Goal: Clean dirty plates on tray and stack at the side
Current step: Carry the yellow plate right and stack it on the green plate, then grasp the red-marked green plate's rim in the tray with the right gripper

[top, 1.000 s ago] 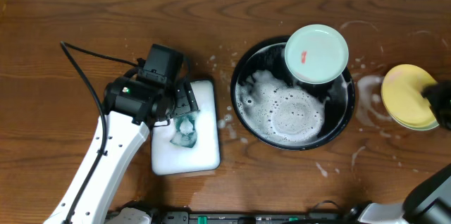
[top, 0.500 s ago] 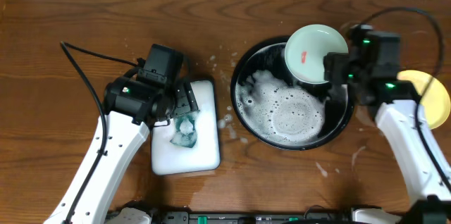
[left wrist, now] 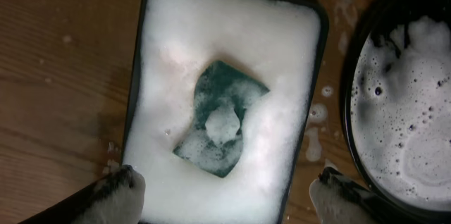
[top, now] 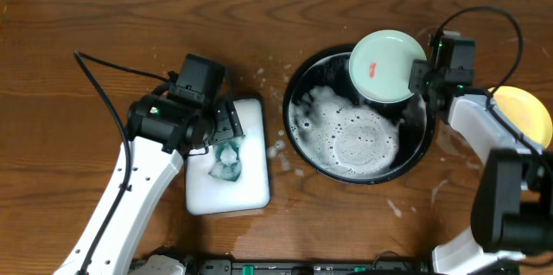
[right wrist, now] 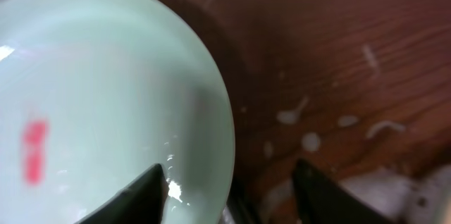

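Observation:
The mint-green plate (top: 386, 66) is resting across the far rim of the black tray. I should take the plate by its edge with my right gripper and put it down flat in the foamy water (top: 356, 137) before scrubbing.
A pale mint-green plate (top: 387, 65) with a red smear leans on the far right rim of the black tray (top: 298, 128), which holds foamy water. The plate fills the left of the right wrist view (right wrist: 99, 90). My right gripper (top: 421, 80) is open at the plate's right edge, its fingers (right wrist: 229, 192) straddling the rim, one over the plate and one outside. A yellow plate (top: 525, 112) lies on the table to the right, partly hidden by my right arm. My left gripper (top: 226, 130) is open and empty above the foam dish (left wrist: 229, 196).
A black rectangular dish (top: 246, 190) full of white foam holds a green sponge (top: 227, 161), which also shows in the left wrist view (left wrist: 220, 122). Foam splashes spot the wood around the tray. A black cable (top: 112, 69) trails behind the left arm.
My right arm has come in from the right edge to the mint plate's right rim and now covers part of the yellow plate. The left arm has not moved.

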`<state>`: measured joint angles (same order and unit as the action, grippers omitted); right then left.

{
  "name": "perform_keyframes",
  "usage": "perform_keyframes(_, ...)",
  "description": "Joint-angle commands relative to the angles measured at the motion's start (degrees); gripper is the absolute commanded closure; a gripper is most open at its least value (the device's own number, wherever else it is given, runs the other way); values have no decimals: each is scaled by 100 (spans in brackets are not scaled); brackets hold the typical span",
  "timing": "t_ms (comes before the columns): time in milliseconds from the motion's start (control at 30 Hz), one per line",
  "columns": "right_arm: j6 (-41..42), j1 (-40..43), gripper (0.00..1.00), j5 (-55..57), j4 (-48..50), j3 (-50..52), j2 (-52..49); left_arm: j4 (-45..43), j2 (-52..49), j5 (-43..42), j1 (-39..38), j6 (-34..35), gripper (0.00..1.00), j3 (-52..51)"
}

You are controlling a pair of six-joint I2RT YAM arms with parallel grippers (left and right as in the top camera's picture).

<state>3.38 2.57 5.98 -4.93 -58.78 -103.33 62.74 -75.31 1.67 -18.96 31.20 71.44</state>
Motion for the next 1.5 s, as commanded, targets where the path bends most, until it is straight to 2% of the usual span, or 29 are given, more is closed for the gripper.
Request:
perform_keyframes(0,221,79,58,-4,116,-4,-354,17,13,31,24,-57,17,83)
perform_keyframes(67,448,87,69,-7,177,-4,-483,17,13,31,24,-55,17,83)
perform_keyframes(167,688,76,98,-26,162,-4,-533,17,13,31,24,-55,17,83)
perform_keyframes(200,686,74,99,-26,146,-4,-527,17,13,31,24,-55,17,83)
perform_keyframes(433,686,66,99,-118,-697,-4,328,17,13,31,24,-57,17,83)
perform_keyframes(667,730,-7,99,-1473,-2076,-4,1405,17,13,31,24,-55,17,83)
perform_keyframes(767,1097,-129,99,-1707,-2717,-4,1558,17,13,31,24,-55,17,83)
perform_keyframes(933,1952,-448,99,-1427,-3567,42,1399,17,13,31,24,-55,17,83)
perform_keyframes(1100,3058,-638,99,-1180,-3414,168,1062,17,13,31,24,-57,17,83)
perform_keyframes(1200,3215,-680,99,-1176,-3237,190,850,17,13,31,24,-55,17,83)
perform_keyframes(1233,3215,-678,96,-1178,-3239,190,820,17,13,31,24,-55,17,83)
perform_keyframes(1333,2673,-656,62,-1182,-3141,175,811,17,13,31,24,-55,17,83)
perform_keyframes(1467,955,-647,53,-1749,-3008,7,868,17,13,31,24,-57,17,83)
